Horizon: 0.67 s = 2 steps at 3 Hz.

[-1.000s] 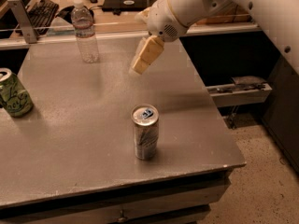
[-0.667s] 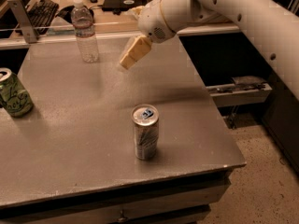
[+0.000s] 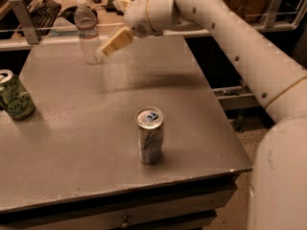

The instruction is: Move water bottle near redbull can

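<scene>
My fingers are pointing across open space at the side of the upright water bottle [image 3: 97, 42], so my gripper keeps moving in until they are around its body [image 3: 88, 36].
The water bottle [image 3: 88, 31] stands upright at the far left of the grey table [image 3: 201, 109], clear with a white cap. The redbull can [image 3: 149, 134], slim and silver with a blue mark on its top, stands upright near the table's front edge. My gripper [image 3: 111, 44] hangs above the table just right of the bottle, its tan tip close to the bottle's lower body; I cannot tell whether it touches. The white arm reaches in from the right.
A green can [image 3: 14, 96] stands at the table's left edge. Behind the table runs a desk with a keyboard [image 3: 42, 9] and a metal rail. The table's right edge drops to the floor beside my arm's base.
My gripper has moved left across the far part of the table, toward the water bottle. The bottle and both cans have not moved.
</scene>
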Motion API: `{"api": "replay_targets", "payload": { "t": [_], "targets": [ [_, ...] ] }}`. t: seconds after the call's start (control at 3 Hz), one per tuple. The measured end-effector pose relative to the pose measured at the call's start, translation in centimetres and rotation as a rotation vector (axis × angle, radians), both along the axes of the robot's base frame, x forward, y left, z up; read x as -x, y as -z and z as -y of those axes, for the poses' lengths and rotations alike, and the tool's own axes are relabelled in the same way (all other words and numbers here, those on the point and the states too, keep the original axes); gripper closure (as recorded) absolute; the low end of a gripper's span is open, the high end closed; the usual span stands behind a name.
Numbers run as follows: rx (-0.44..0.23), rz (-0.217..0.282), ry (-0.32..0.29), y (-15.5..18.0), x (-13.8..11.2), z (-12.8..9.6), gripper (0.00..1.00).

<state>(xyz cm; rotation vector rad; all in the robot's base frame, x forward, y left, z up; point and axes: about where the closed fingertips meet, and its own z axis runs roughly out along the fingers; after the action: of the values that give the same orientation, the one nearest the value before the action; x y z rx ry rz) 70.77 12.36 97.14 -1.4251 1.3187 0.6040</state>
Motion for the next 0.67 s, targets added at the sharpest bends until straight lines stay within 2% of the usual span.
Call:
{"api": "replay_targets", "payload": {
  "t": [0.33, 0.67],
  "targets": [
    [-0.037, -0.016, -0.018, 0.2, -2.5, -3.2, 0.00],
    [-0.033, -0.048, -0.026, 0.9, -4.1, -6.2, 0.00]
  ]
}}
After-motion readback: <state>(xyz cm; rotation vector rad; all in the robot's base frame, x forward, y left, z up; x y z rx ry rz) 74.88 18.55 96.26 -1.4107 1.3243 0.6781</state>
